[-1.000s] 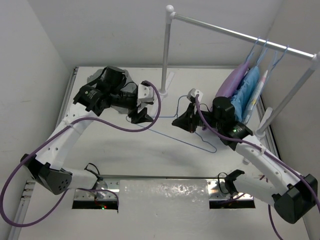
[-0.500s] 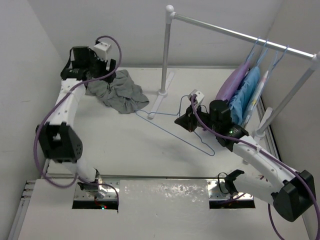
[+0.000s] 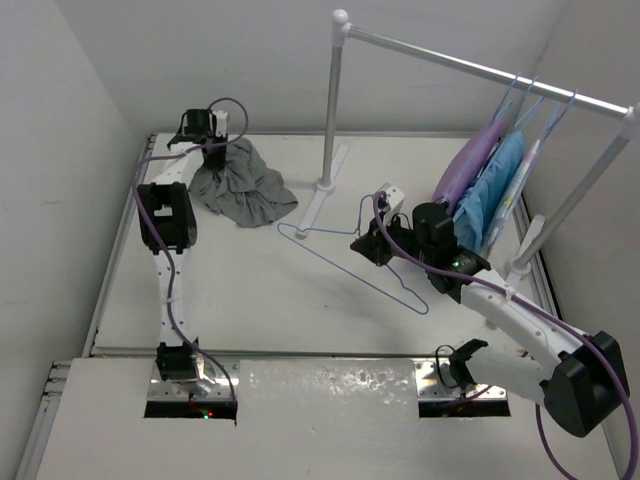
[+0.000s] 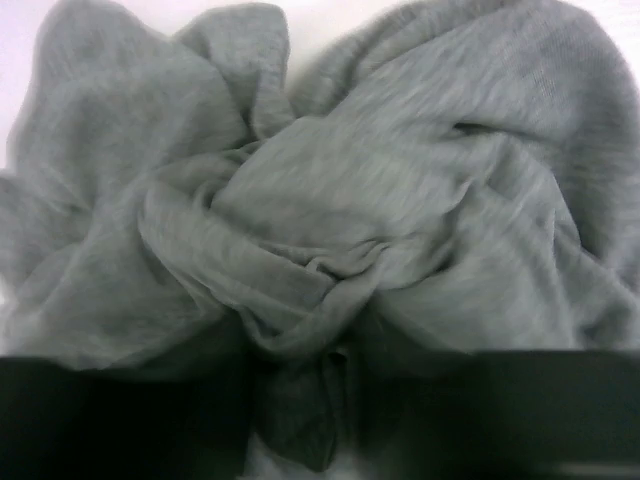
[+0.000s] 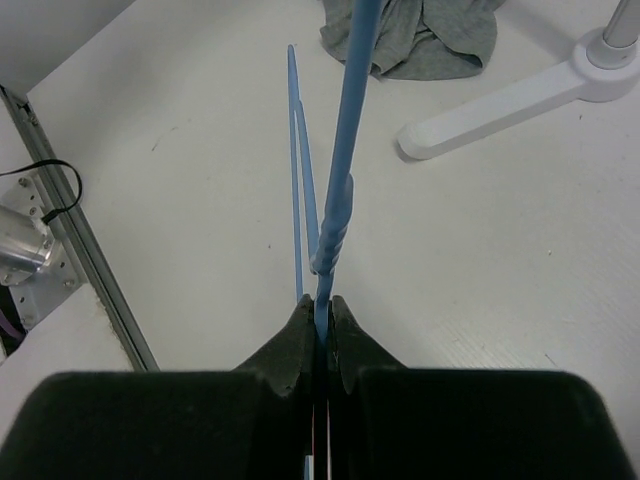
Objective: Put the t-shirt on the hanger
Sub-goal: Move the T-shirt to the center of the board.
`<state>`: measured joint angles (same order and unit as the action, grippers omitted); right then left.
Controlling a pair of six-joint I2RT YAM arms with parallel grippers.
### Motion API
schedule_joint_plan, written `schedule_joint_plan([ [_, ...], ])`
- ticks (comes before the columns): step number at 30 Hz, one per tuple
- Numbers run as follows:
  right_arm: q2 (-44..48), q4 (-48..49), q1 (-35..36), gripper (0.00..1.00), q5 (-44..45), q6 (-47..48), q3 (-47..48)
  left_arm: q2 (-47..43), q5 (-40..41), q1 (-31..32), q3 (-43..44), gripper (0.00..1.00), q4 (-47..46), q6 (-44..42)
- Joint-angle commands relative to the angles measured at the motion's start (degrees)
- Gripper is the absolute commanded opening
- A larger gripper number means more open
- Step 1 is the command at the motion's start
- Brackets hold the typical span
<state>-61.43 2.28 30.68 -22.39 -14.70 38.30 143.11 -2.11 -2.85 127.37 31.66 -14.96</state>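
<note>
The grey t-shirt (image 3: 246, 186) lies bunched at the end of the hanger, so the robot's right gripper needs to draw the hanger (image 3: 345, 267) back as its left gripper drags the t-shirt toward the center of the board.
The grey t-shirt (image 3: 242, 186) lies crumpled at the back left of the table. My left gripper (image 3: 206, 138) sits at its far edge. In the left wrist view the cloth (image 4: 330, 200) fills the frame, and a gathered fold is pinched between the dark jaws of the left gripper (image 4: 305, 405), which is still closing on it. The thin light-blue hanger (image 3: 290, 232) slants over the table's middle, its hook upward. My right gripper (image 3: 367, 246) is shut on it. The right wrist view shows this gripper (image 5: 322, 312) clamped on the hanger's twisted neck (image 5: 333, 235), with the t-shirt (image 5: 420, 35) beyond.
A white clothes rack stands at the back, its post (image 3: 330, 100) on a flat foot (image 3: 318, 205) beside the t-shirt. Purple and light-blue garments (image 3: 485, 180) hang on blue hangers at its right end. Walls close the left and back. A metal rail (image 5: 60, 230) edges the table.
The left arm swung from the table's middle to the back left corner, came down on the t-shirt and began closing on a fold. The right gripper kept the hanger, shifting it slightly.
</note>
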Motion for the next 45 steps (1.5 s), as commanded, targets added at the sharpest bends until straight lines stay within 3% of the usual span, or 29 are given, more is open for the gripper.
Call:
schedule_joint_plan([
  [1, 0.17, 1.15, 0.61, 0.0, 1.82, 1.69, 0.63, -5.9, -2.28, -0.75, -4.91, 0.18, -6.42, 1.42],
  [2, 0.0, 0.88, 0.53, 0.0, 1.91, 1.86, 1.24, -8.96, -2.89, -0.75, -8.33, 0.0, -8.52, 1.51],
  [7, 0.26, 0.35, 0.61, 0.0, 2.0, 1.87, 1.43, -18.11, -3.86, -0.84, -4.86, 0.0, -4.86, -2.43],
  [10, 1.13, 0.0, 0.53, 0.0, 2.44, 1.34, 1.16, -28.29, -6.84, -0.93, -3.71, 0.0, -2.4, -6.74],
  [13, 2.98, 0.53, 0.53, 0.0, 2.53, 0.99, 0.28, -40.42, -14.39, -0.75, -9.05, 0.0, 1.29, -10.34],
  [14, 3.5, 0.27, 0.61, 0.0, 3.49, 1.07, 0.19, -46.8, -18.42, -0.58, -14.64, 0.0, 2.34, -11.13],
  [17, 5.44, -2.8, 0.61, 0.0, 4.81, 1.6, 1.59, -58.24, -23.27, 2.05, -26.09, 0.0, 11.11, -19.03],
  [20, 7.28, -8.25, 0.61, 0.0, 6.83, 2.48, 3.88, -68.79, -30.02, 5.75, -37.26, 0.0, 26.39, -33.86],
  [21, 7.81, -10.35, 0.61, 0.0, 8.31, 2.92, 4.67, -71.1, -31.97, 6.36, -39.63, 0.0, 36.44, -44.7],
  [22, 8.42, -11.15, 0.7, 0.0, 8.94, 3.27, 5.02, -72.6, -33.56, 6.37, -41.22, 0.04, 42.46, -51.33],
  [23, 9.39, -11.86, 0.7, 0.0, 9.55, 3.53, 5.2, -75.58, -31.75, 6.89, -44.81, 0.26, 43.91, -50.87],
  [24, 9.92, -12.21, 0.7, 0.0, 10.0, 3.88, 5.29, -76.65, -30.16, 7.07, -46.67, 0.39, 44.01, -50.61],
  [25, 10.36, -12.48, 0.7, 0.0, 10.26, 3.98, 5.38, -77.18, -28.49, 7.25, -49.21, 0.51, 44.01, -50.34],
  [26, 10.89, -12.48, 0.7, 0.0, 10.44, 4.15, 5.46, -78.23, -25.78, 7.51, -50.11, 0.7, 44.01, -50.78],
  [28, 10.89, -12.57, 0.61, 0.0, 10.61, 4.15, 5.81, -78.51, -24.79, 7.42, -51.17, 0.81, 43.84, -52.97],
  [29, 10.54, -12.65, 0.7, 0.0, 10.62, 4.15, 5.9, -78.07, -24.09, 7.34, -51.08, 0.98, 40.71, -50.02],
  [33, 9.14, -13.36, 0.7, 0.0, 10.35, 4.15, 6.26, -74.65, -15.93, 4.8, -50.12, 0.94, 25.85, -34.29],
  [34, 8.87, -13.1, 0.7, 0.0, 10.26, 4.15, 5.82, -71.77, -13.73, 3.48, -50.03, 0.87, 23.73, -31.73],
  [35, 8.61, -12.75, 0.7, 0.0, 9.74, 4.15, 5.56, -70.0, -12.06, -1.06, -49.85, 0.67, 21.62, -29.71],
  [37, 7.82, -12.04, 0.7, 0.0, 9.21, 4.06, 4.94, -63.26, -14.31, -5.91, -48.98, 0.53, 22.04, -29.51],
  [38, 7.55, -11.95, 0.7, 0.0, 8.69, 4.24, 4.94, -60.95, -14.33, -9.07, -48.62, 0.51, 23.35, -29.6],
  [40, 6.41, -12.04, 0.7, 0.0, 8.51, 4.41, 5.03, -54.73, -15.63, -10.85, -48.79, 0.54, 25.28, -30.56],
  [42, 5.88, -11.87, 0.7, 0.0, 8.68, 4.68, 4.76, -52.15, -17.48, -11.39, -51.5, 0.64, 27.75, -33.19],
  [43, 5.36, -11.86, 0.7, 0.0, 8.68, 4.77, 4.68, -50.92, -18.8, -11.21, -52.65, 0.74, 27.67, -33.64],
  [45, 4.74, -12.04, 0.7, 0.0, 8.77, 5.29, 4.41, -49.78, -19.6, -11.21, -55.38, 0.81, 26.88, -35.31],
])
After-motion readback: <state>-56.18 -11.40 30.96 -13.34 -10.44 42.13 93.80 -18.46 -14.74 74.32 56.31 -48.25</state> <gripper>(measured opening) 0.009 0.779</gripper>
